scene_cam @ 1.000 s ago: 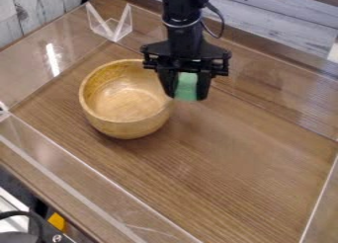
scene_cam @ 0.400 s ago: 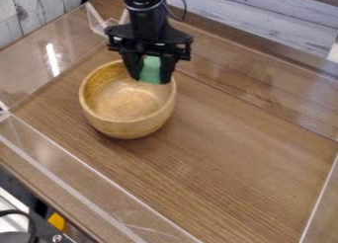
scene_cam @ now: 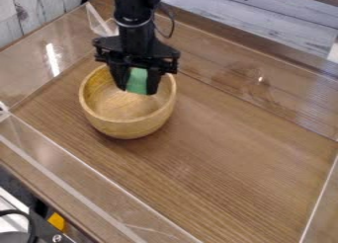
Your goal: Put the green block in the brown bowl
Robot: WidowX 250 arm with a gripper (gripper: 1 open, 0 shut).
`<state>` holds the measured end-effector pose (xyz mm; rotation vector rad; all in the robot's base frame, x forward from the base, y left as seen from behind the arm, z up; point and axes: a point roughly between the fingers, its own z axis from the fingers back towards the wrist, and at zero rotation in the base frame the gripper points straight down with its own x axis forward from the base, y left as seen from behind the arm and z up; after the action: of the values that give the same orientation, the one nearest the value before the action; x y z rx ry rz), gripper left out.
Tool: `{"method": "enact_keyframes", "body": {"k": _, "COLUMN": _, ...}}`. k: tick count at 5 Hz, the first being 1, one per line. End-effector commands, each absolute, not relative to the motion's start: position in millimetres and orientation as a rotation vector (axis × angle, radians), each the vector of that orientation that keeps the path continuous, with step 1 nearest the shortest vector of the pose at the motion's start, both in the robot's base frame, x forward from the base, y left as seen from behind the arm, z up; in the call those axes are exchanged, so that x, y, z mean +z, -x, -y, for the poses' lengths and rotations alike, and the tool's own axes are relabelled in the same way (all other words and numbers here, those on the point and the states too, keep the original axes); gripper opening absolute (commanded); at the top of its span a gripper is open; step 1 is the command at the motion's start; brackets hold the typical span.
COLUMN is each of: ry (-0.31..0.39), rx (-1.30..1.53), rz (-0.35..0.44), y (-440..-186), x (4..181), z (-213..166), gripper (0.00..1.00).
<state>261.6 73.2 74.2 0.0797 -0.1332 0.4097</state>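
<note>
The green block is hanging above the brown bowl's empty inside. My gripper should keep bringing the block down until it is down inside the bowl's rim, then let go.
The brown bowl stands on the wooden table at the left of the middle. My gripper points straight down over the middle of the bowl. Its black fingers are shut on the green block, which hangs upright between them just above the bowl's rim. The block's lower end reaches the bowl's opening; its upper end is hidden by the gripper.
A clear plastic wall fences the wooden table along the front and the left. A clear angled stand sits at the back left behind the arm. White planks run along the back right.
The gripper has carried the green block to the left, from beside the bowl's right rim to over the bowl's inside. The bowl has not moved.
</note>
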Motion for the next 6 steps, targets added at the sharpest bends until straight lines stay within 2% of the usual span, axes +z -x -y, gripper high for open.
{"method": "enact_keyframes", "body": {"k": 1, "ry": -0.109, "rx": 0.451, "rz": 0.161, "y": -259, "x": 78.2, "z": -82, "gripper": 0.0}}
{"method": "enact_keyframes", "body": {"k": 3, "ry": -0.115, "rx": 0.374, "rz": 0.124, "y": -248, "x": 60.0, "z": -87, "gripper": 0.0}}
{"method": "enact_keyframes", "body": {"k": 4, "ry": -0.109, "rx": 0.375, "rz": 0.094, "y": -251, "x": 53.0, "z": -88, "gripper": 1.0}}
{"method": "enact_keyframes", "body": {"k": 5, "ry": -0.095, "rx": 0.377, "rz": 0.07, "y": -256, "x": 50.4, "z": -89, "gripper": 1.0}}
{"method": "enact_keyframes", "body": {"k": 6, "ry": -0.082, "rx": 0.351, "rz": 0.05, "y": -257, "x": 56.4, "z": -75, "gripper": 0.0}}
